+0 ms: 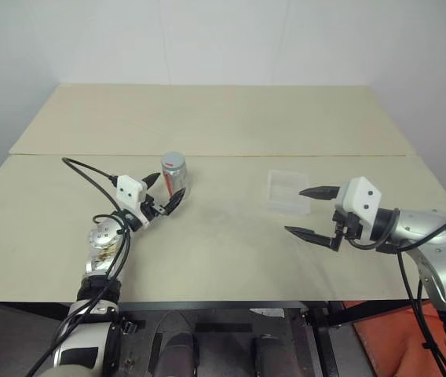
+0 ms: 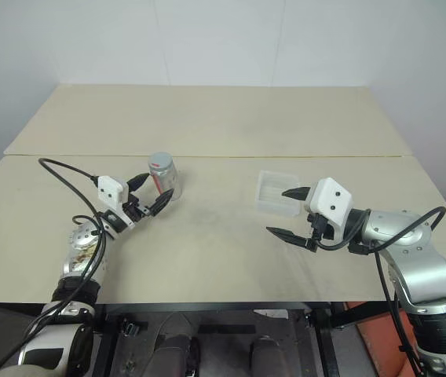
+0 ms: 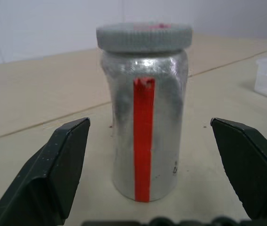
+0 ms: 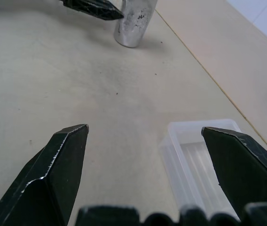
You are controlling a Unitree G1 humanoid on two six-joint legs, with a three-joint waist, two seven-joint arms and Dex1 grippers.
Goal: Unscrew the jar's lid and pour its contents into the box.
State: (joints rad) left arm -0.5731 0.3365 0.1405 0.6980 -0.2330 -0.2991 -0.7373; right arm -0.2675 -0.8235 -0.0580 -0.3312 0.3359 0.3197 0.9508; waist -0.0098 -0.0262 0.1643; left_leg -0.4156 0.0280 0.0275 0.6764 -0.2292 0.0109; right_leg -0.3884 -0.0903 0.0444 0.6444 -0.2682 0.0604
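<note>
My gripper will turn the grey lid [image 1: 173, 159], and the lid will stay in place through repeated twists, because the lid's deep ribbed rim [image 3: 144, 40] sits down over the jar's shoulder.
The jar [image 1: 174, 176] stands upright on the table, left of centre, silvery with a red stripe [image 3: 144, 141]. Its grey lid [image 3: 144, 36] is on, with a red mark on top. My left gripper [image 1: 166, 191] is open just short of the jar, one finger [image 3: 63, 160] to each side and neither touching it. The clear plastic box [image 1: 287, 191] lies flat to the right of centre. My right gripper [image 1: 294, 210] hovers open and empty at the box's near side. In the right wrist view the box [image 4: 199, 165] lies between its fingers, with the jar [image 4: 133, 23] farther off.
The tan table [image 1: 207, 259] is two boards joined at a seam [image 1: 286, 155] just behind the jar and the box. A white wall stands behind the far board. The near edge [image 1: 207, 301] runs below both arms. A black cable [image 1: 89, 174] loops off the left wrist.
</note>
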